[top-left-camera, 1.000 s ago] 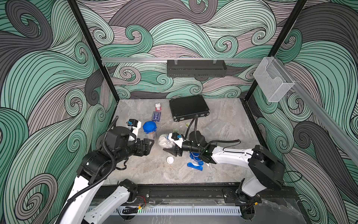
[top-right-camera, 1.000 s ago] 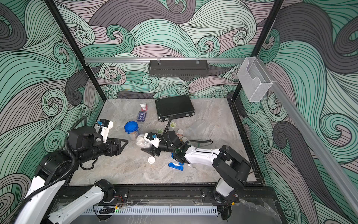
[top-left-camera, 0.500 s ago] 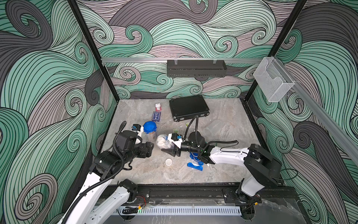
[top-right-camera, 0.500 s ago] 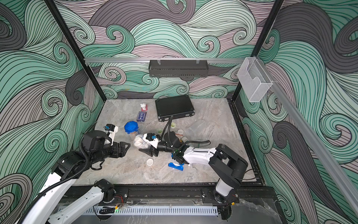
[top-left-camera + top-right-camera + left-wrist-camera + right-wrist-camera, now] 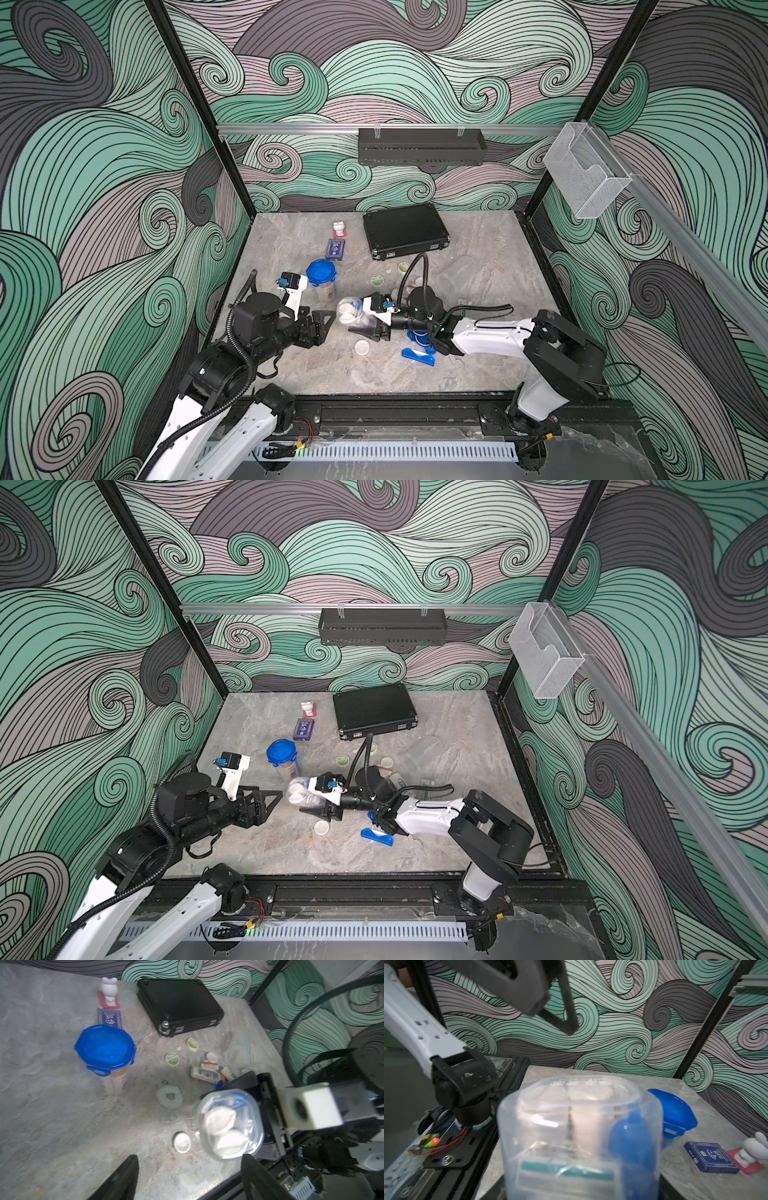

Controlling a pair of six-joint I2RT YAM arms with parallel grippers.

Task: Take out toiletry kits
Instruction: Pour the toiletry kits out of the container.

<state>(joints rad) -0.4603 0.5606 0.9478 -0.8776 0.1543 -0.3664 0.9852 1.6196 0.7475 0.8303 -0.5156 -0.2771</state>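
Observation:
The white tubes (image 5: 220, 1120) are packed inside the tumbler (image 5: 349, 310). Next, my left gripper moves back while my right gripper shakes the tumbler to get them loose.
My right gripper (image 5: 366, 319) is shut on a lidless clear tumbler (image 5: 350, 311) of the toiletry kits and holds it on its side, well above the table. White tubes and a blue item show inside the tumbler (image 5: 228, 1124), which fills the right wrist view (image 5: 579, 1126). My left gripper (image 5: 323, 324) is open with nothing between its fingers, a short gap from the tumbler's free end. In the left wrist view my left gripper (image 5: 189, 1167) is above the tumbler. A second tumbler with a blue clip lid (image 5: 321, 274) stands upright behind.
A black ribbed briefcase (image 5: 405, 230) lies at the back. A dark-blue card box (image 5: 335, 249) and a white figure (image 5: 338, 228) lie to its left. Loose tubes and bottles (image 5: 205, 1073), green round lids (image 5: 377, 280), a white cap (image 5: 361, 346) and a blue piece (image 5: 417, 355) lie around the right arm.
My left arm has come down a little, its open gripper still close to the held tumbler. The right arm and its tumbler have hardly moved.

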